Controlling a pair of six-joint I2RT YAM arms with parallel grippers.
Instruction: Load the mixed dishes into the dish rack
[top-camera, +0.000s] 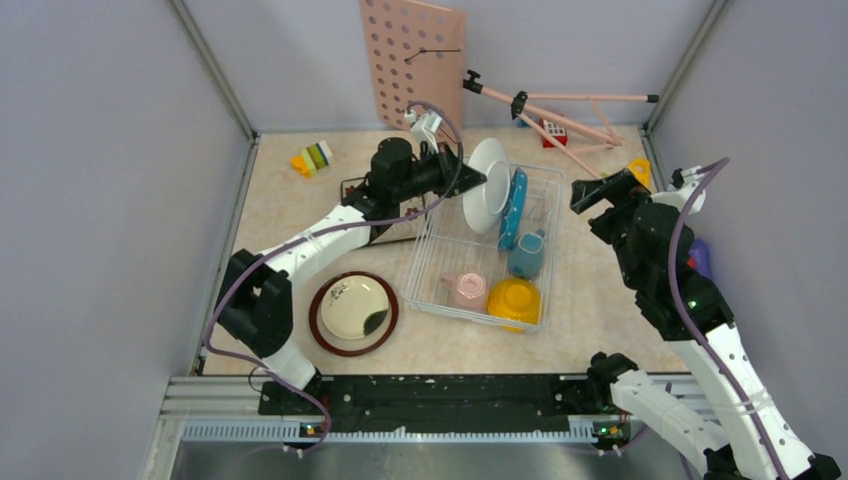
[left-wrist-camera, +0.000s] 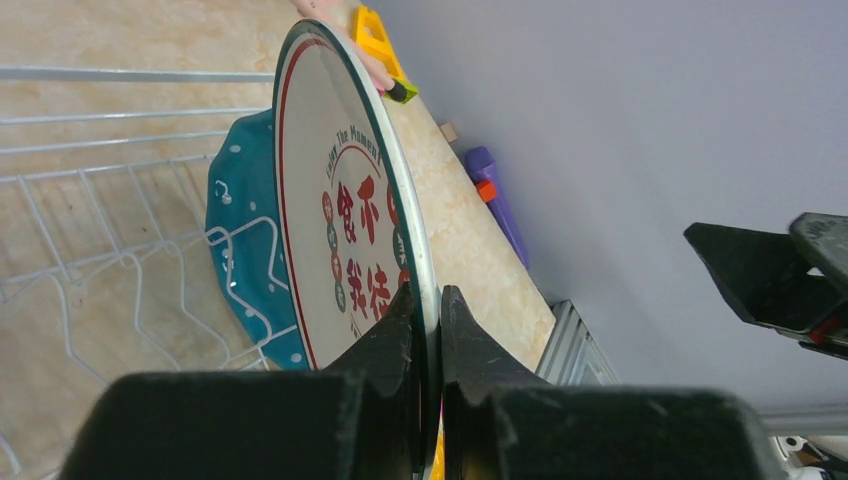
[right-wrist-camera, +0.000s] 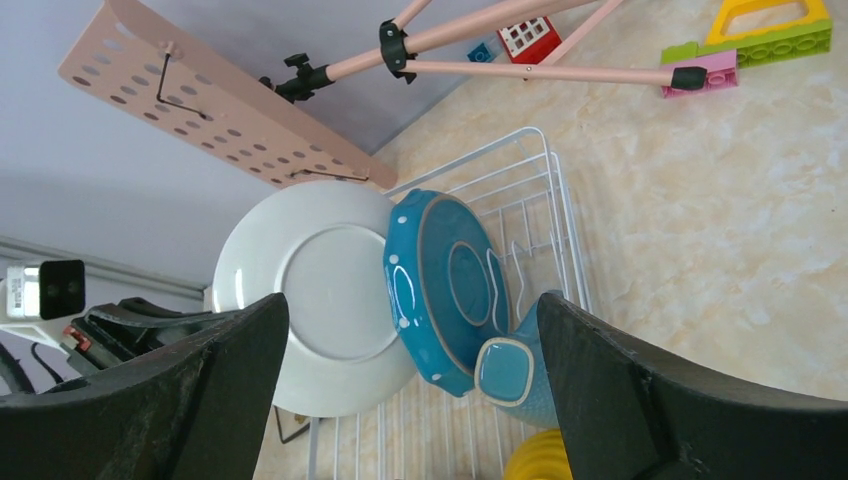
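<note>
The white plate (top-camera: 486, 190) is hanging on its edge next to the blue plate (top-camera: 513, 209), so my left gripper should go on lowering it toward the blue plate until the white plate's rim rests in the rack.
The white wire dish rack (top-camera: 553, 250) holds a blue polka-dot plate (top-camera: 513, 208) on edge, a blue-grey mug (top-camera: 526, 255), a pink cup (top-camera: 466, 290) and a yellow bowl (top-camera: 514, 300). My left gripper (top-camera: 470, 180) is shut on the rim of the white plate with characters (top-camera: 487, 185), holding it upright over the rack's far left side, just left of the blue plate (left-wrist-camera: 245, 250). The fingers (left-wrist-camera: 400, 330) pinch that rim (left-wrist-camera: 340, 180). My right gripper (top-camera: 600, 190) hangs open right of the rack, holding nothing (right-wrist-camera: 410, 300). A brown-rimmed plate (top-camera: 353, 312) with a cream middle lies left of the rack.
A pink pegboard (top-camera: 412, 60) leans on the back wall, with a pink tripod (top-camera: 560, 110) lying beside it. Toy blocks lie at the back left (top-camera: 313, 158), back right (top-camera: 553, 132) and by the right wall (top-camera: 638, 170). A purple object (top-camera: 700, 255) is behind the right arm.
</note>
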